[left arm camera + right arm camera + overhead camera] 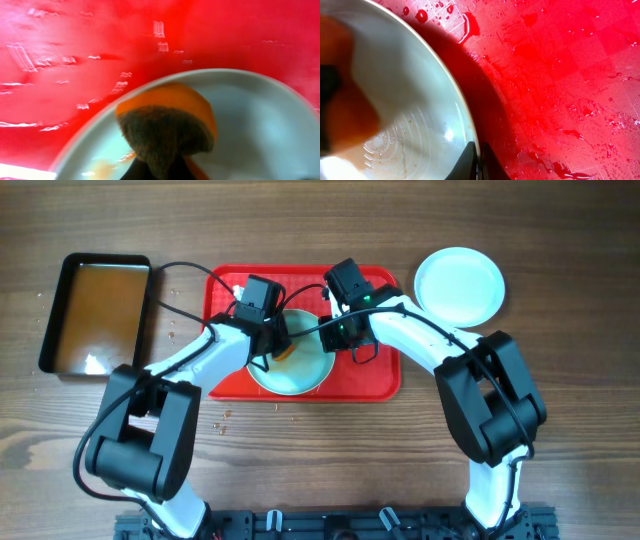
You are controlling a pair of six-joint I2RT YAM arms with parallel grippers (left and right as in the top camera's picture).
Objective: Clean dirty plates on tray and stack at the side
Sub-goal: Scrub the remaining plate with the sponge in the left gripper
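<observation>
My left gripper has the sponge next to an orange smear point(101, 169) on the plate, so it should sweep the sponge back toward the rim point(82, 140) nearest the black pan.
A pale-blue plate point(300, 375) lies on the red tray point(375, 375). My left gripper point(277, 343) is shut on an orange sponge with a brown scrub face point(167, 125) and presses it onto the plate point(260, 125) near its middle. A faint orange smear point(102, 167) shows beside the sponge. My right gripper point(336, 337) is shut on the plate's right rim; in the right wrist view its fingers point(477, 161) pinch the rim of the wet plate point(410, 90), with the sponge point(345, 115) blurred at the left. A clean plate point(459, 284) sits on the table right of the tray.
A black pan of brownish water point(95, 310) stands left of the tray. The tray surface point(560, 75) is wet with droplets. Cables run from the left arm over the tray's left edge and from the right arm over the plate. Small drips mark the wood in front of the tray's left corner point(225, 415).
</observation>
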